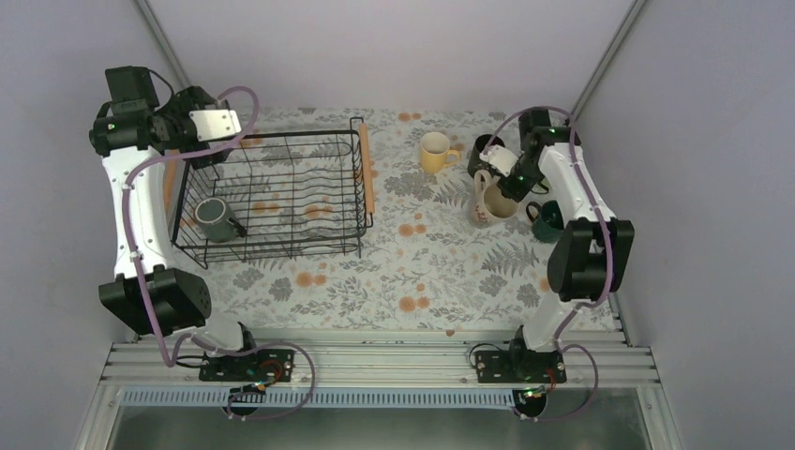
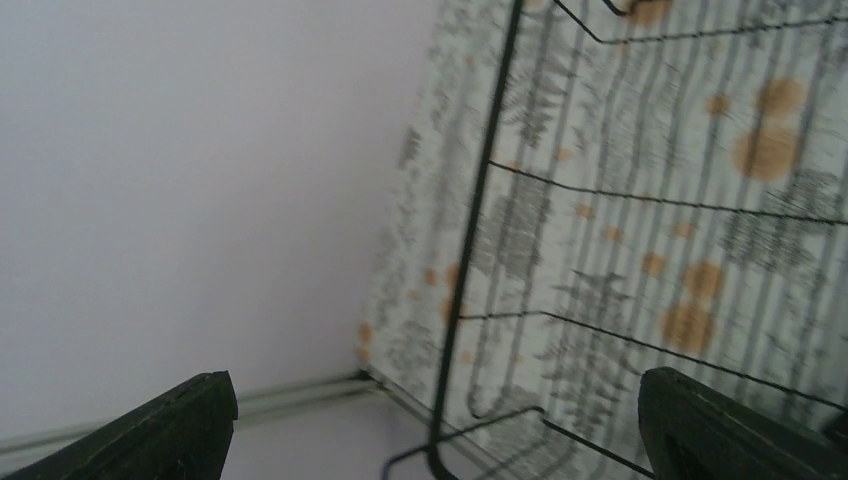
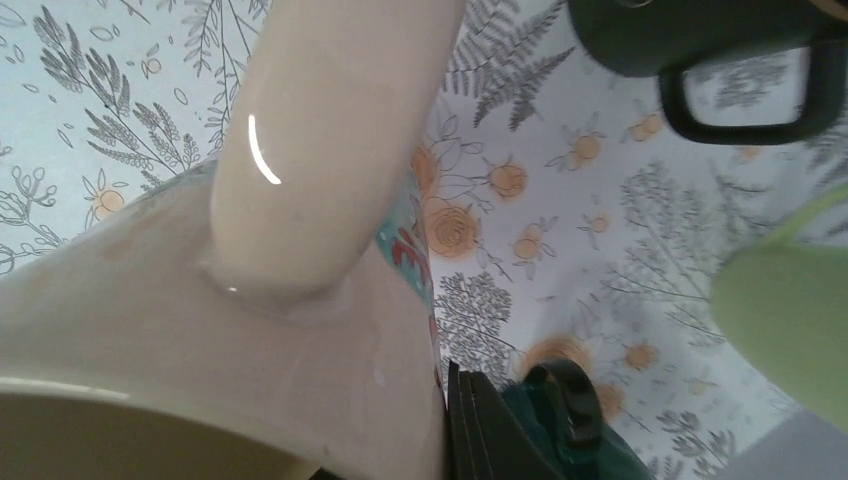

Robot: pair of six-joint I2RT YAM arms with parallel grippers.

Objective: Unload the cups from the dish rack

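Observation:
The grey-green mug [image 1: 217, 219] is in the rack, too far away for my right gripper to reach, so next my left gripper lifts it out and passes it to my right gripper.
The black wire dish rack [image 1: 281, 192] stands at the left, with a grey-green mug [image 1: 216, 217] inside its near-left corner. My left gripper [image 1: 211, 155] hovers open and empty over the rack's far-left corner; its wrist view shows the rack wires [image 2: 470, 250] between its fingers [image 2: 170, 430]. My right gripper [image 1: 502, 183] is shut on the rim of the cream patterned mug [image 1: 489, 199] [image 3: 200, 330], held tilted. One finger [image 3: 485, 430] presses its outer wall. The yellow mug [image 1: 434, 152], black mug [image 1: 485, 150] [image 3: 690, 40] and dark teal mug [image 1: 547, 220] [image 3: 570, 430] stand on the cloth. The pale green mug [image 3: 790, 330] shows only in the right wrist view.
A floral tablecloth [image 1: 394, 272] covers the table. The rack's wooden handle [image 1: 367, 169] faces the mugs. Grey walls close in on both sides and behind. A metal rail [image 1: 375, 361] runs along the near edge by the arm bases.

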